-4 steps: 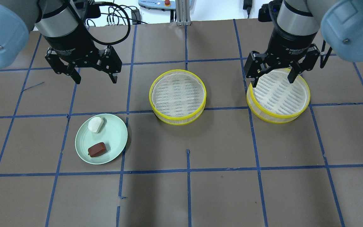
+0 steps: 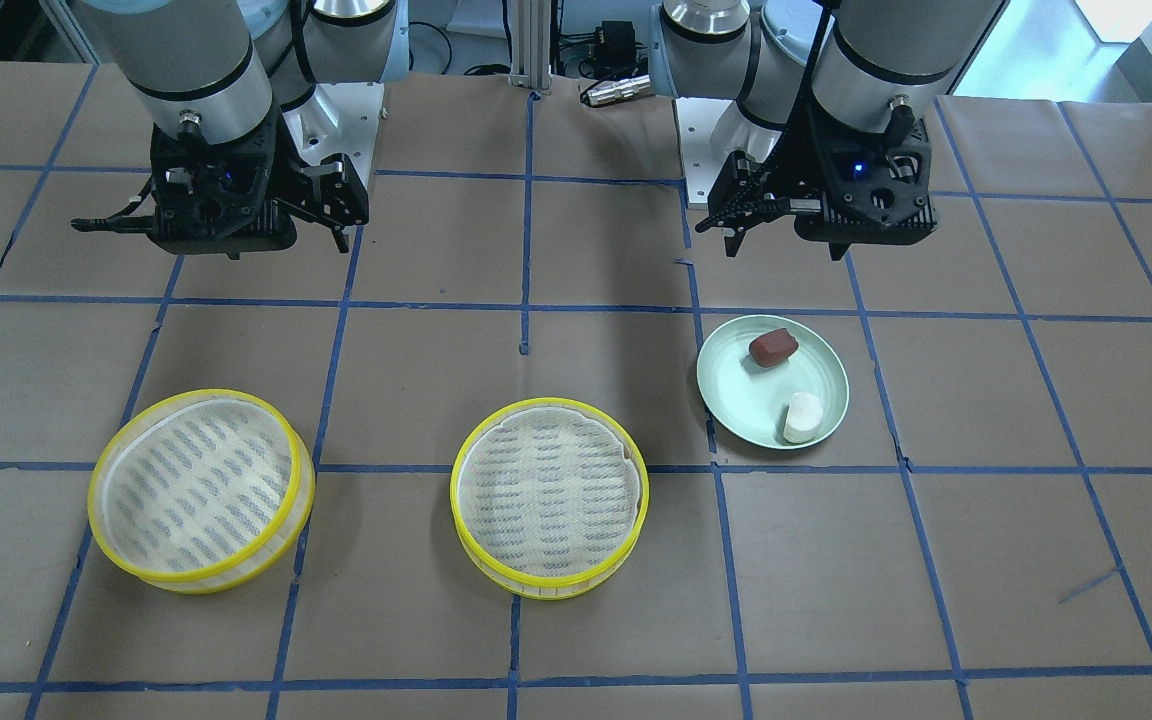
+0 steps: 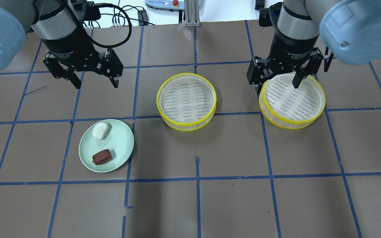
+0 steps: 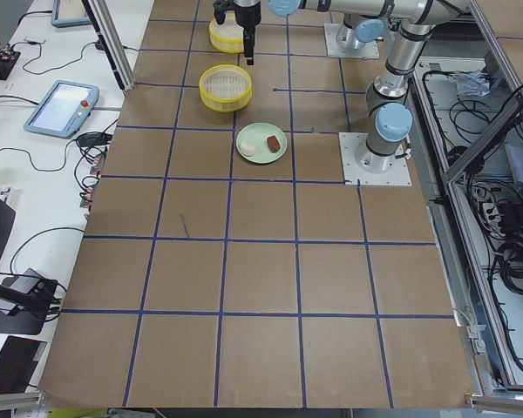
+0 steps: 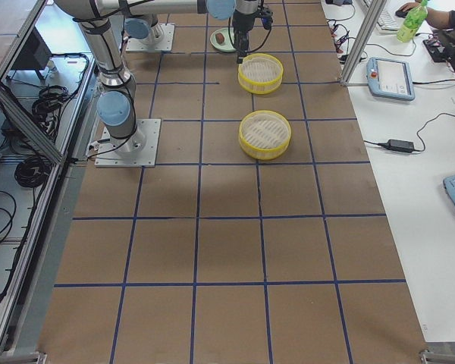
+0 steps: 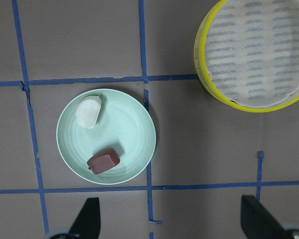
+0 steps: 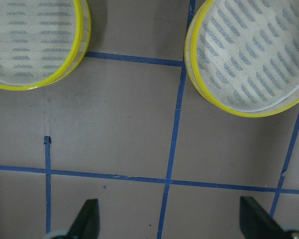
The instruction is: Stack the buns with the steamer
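The white bun's narrow width matches the line of my left gripper's fingers, clear of the brown bun. My left gripper should keep going down to the white bun until its fingers are on both sides of it.
A white half-moon bun [image 3: 100, 130] and a reddish-brown bun [image 3: 102, 156] lie on a pale green plate [image 3: 120, 142]. Both buns also show in the left wrist view, white [image 6: 87, 112] and brown [image 6: 103, 161]. Two yellow-rimmed steamer trays stand empty, one at the centre [image 3: 186, 99] and one at the right [image 3: 293, 102], which looks slightly tilted. My left gripper [image 3: 96, 82] is open and empty, held high behind the plate. My right gripper [image 3: 276, 82] is open and empty, held high over the right tray's far-left rim.
The brown table cover [image 3: 197, 205] carries a blue tape grid. Cables and a pendant [image 3: 164, 4] lie beyond the far edge. In the front-facing view the plate [image 2: 741, 395] is at the right and the trays are at the centre [image 2: 548, 495] and left [image 2: 198, 490].
Both grippers have shifted a little to the left. The right one has also shifted left. Both stay open; buns and trays have not moved.
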You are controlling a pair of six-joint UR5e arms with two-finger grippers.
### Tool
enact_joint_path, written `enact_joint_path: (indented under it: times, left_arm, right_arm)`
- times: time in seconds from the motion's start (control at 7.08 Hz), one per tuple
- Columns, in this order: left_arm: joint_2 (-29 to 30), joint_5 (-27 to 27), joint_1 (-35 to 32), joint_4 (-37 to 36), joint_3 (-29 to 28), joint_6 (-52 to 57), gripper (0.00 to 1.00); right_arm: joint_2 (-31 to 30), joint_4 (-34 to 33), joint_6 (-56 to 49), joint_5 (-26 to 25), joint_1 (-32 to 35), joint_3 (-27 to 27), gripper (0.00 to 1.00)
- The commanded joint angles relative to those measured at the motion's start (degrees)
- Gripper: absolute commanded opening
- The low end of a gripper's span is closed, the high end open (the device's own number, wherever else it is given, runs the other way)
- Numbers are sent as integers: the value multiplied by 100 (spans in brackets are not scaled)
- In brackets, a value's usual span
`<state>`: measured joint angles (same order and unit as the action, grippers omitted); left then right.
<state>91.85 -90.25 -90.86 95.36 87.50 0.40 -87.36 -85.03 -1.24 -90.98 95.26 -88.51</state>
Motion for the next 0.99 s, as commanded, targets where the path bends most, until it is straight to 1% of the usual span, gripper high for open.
enact_joint_path:
  times: [0.0, 0.14, 0.28, 0.42, 0.57, 0.71, 0.85]
  left_arm:
    - [183, -10, 740, -400, 641, 773, 100]
    - [411, 25, 1076, -1118, 1106, 1029, 100]
    - [744, -19, 1149, -1795, 1607, 1154, 100]
    - [1060, -28, 1158, -2437, 1977, 1164, 99]
    - [1420, -63, 1167, -2974, 2068, 1181, 95]
    - [1772, -63, 1167, -3301, 2112, 1164, 93]
    - [1941, -89, 1167, -3400, 2122, 1251, 89]
  right_arm:
    - [-9, 3, -8, -8, -16, 18, 100]
    - [0, 3, 0, -8, -7, 36, 100]
    - [35, 56, 1, -8, -7, 62, 100]
    - [183, -22, 9, 18, -16, 97, 100]
    - [289, 29, -8, -8, -33, 306, 100]
    - [307, -5, 0, -8, -60, 413, 100]
    - [307, 21, -8, -8, -112, 379, 100]
